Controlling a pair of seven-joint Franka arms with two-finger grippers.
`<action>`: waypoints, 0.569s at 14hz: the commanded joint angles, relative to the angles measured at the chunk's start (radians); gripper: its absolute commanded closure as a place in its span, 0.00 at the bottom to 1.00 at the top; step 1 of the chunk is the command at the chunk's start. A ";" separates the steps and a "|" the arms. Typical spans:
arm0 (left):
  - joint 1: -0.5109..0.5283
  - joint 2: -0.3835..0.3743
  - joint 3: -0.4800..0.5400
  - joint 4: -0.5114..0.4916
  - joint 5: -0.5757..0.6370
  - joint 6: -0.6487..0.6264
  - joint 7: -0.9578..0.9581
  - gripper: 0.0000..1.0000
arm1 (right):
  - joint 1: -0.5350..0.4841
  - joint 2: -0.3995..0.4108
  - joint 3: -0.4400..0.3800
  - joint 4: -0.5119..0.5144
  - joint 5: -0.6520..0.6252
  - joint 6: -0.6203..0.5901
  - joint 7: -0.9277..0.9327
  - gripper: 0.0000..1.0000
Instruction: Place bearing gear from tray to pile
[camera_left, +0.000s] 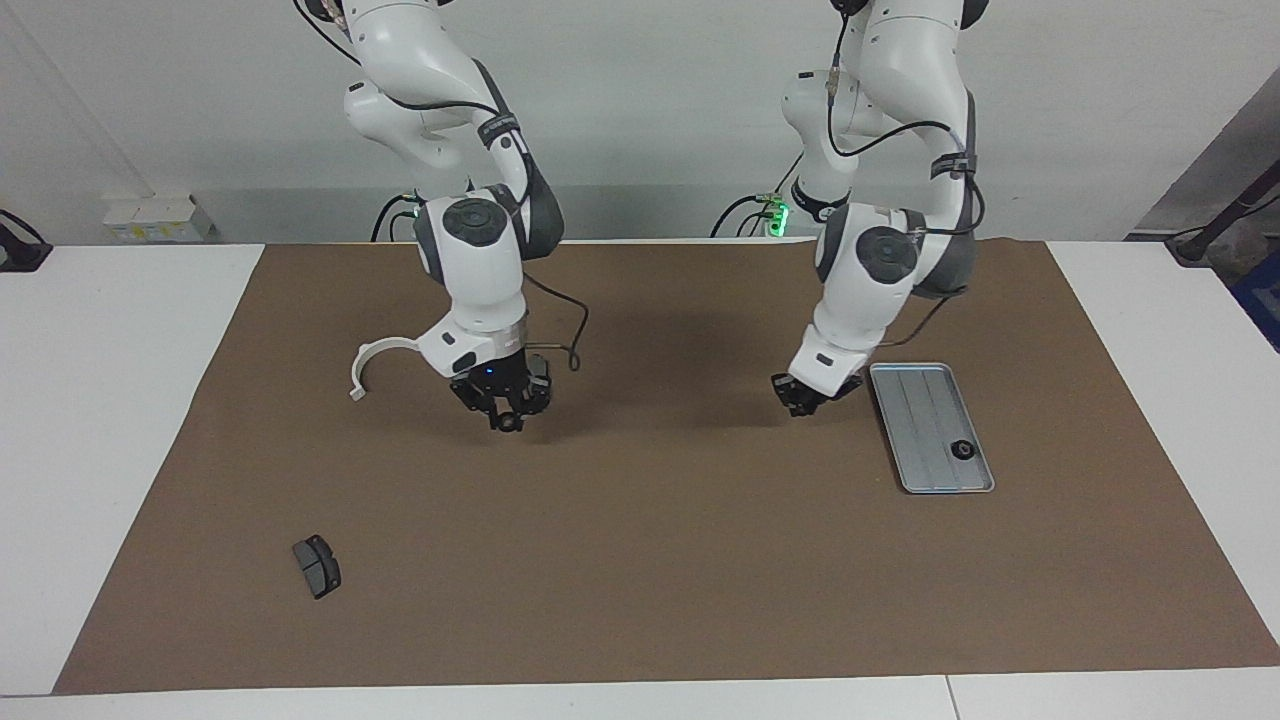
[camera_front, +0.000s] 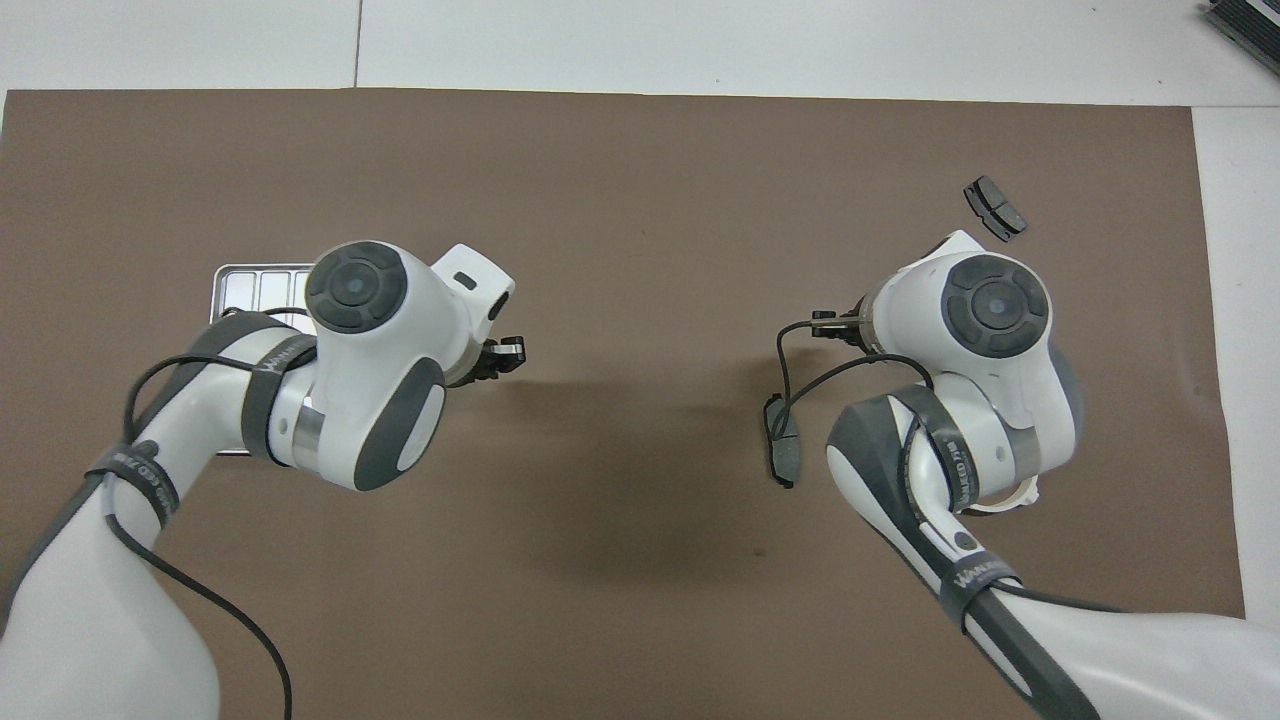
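The bearing gear in the tray (camera_left: 963, 449) is far from the robot's right gripper, so the left gripper should put it down near the mat's middle (camera_left: 728, 420) for the right gripper.
The silver-grey tray (camera_left: 915, 400) lies toward the left arm's end of the table. A small black round bearing gear (camera_left: 962, 449) sits in the tray's corner farthest from the robots. In the overhead view the left arm hides most of the tray (camera_front: 250, 283). My left gripper (camera_left: 806, 397) hangs low just beside the tray, toward the table's middle. The pile is a white C-shaped arc (camera_left: 378, 358) and two dark brake pads (camera_front: 995, 208) (camera_front: 783, 447). My right gripper (camera_left: 508, 418) hangs low over the mat between the arc and one pad, with a small dark round shape at its tip.
A brown mat (camera_left: 640, 560) covers the table, with bare white tabletop (camera_left: 100, 420) at both ends. Both arms lean in over the half of the mat nearer the robots. One brake pad (camera_left: 317, 565) lies alone, far from the robots at the right arm's end.
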 joint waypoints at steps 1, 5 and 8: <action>-0.102 -0.014 0.019 -0.061 0.005 0.078 -0.116 0.98 | -0.097 -0.032 0.018 -0.067 -0.009 0.054 -0.132 1.00; -0.158 -0.028 0.019 -0.110 0.004 0.132 -0.169 0.20 | -0.253 -0.020 0.019 -0.086 -0.007 0.091 -0.342 1.00; -0.142 -0.027 0.022 -0.089 0.005 0.109 -0.160 0.05 | -0.310 0.000 0.019 -0.081 0.061 0.097 -0.416 1.00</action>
